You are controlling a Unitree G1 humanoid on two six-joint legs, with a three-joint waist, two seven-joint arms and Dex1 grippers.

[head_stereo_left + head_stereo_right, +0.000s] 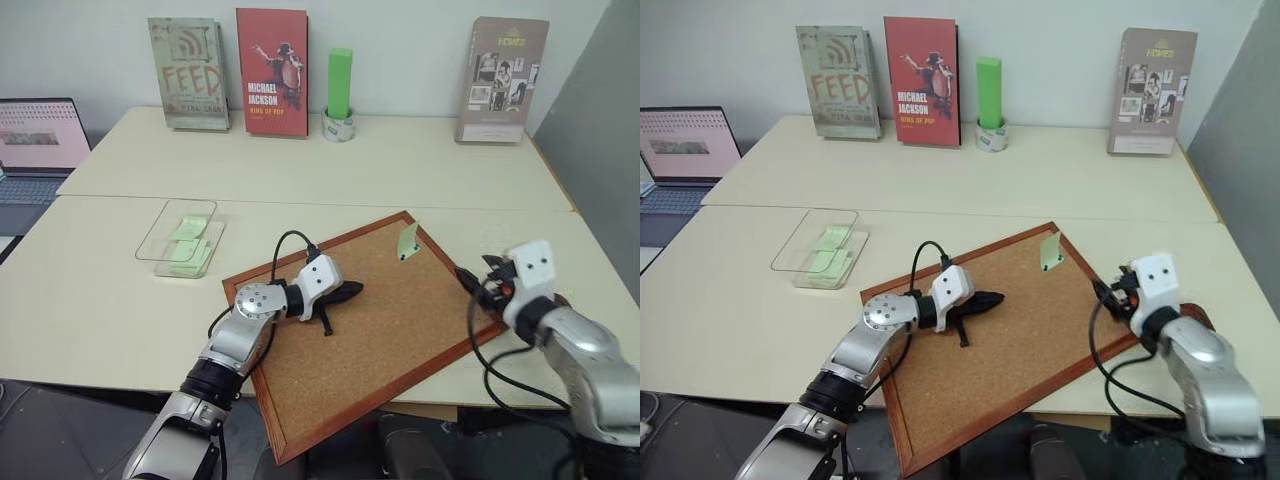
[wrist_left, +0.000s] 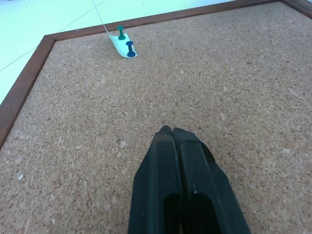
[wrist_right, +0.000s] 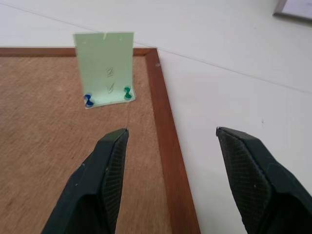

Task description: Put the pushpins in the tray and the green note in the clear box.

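The green pushpin [image 3: 127, 95] stands clear of the blue pushpin, so my right gripper keeps moving in until its open fingers are around the green pushpin's head [image 3: 127, 89].
The green note [image 3: 105, 68] stands curled up at the far right corner of the corkboard [image 1: 400, 360]. Two pushpins hold its lower edge, one blue [image 3: 88, 100] and one green [image 3: 127, 92]. My right gripper [image 3: 171, 130] is open and empty, hovering over the board's right frame, a short way before the note. My left gripper [image 2: 170, 130] is shut on nothing, its tips low over the middle of the cork. The clear box [image 1: 180, 238] lies on the table left of the board with pale-green notes inside. A reddish-brown sliver of the tray [image 1: 1198, 314] shows behind my right wrist.
Three books [image 1: 272, 72] lean on the back wall, with a tall green block [image 1: 340, 85] standing in a tape roll between them. A laptop [image 1: 35, 145] sits at the far left. The table's right edge is close to my right arm.
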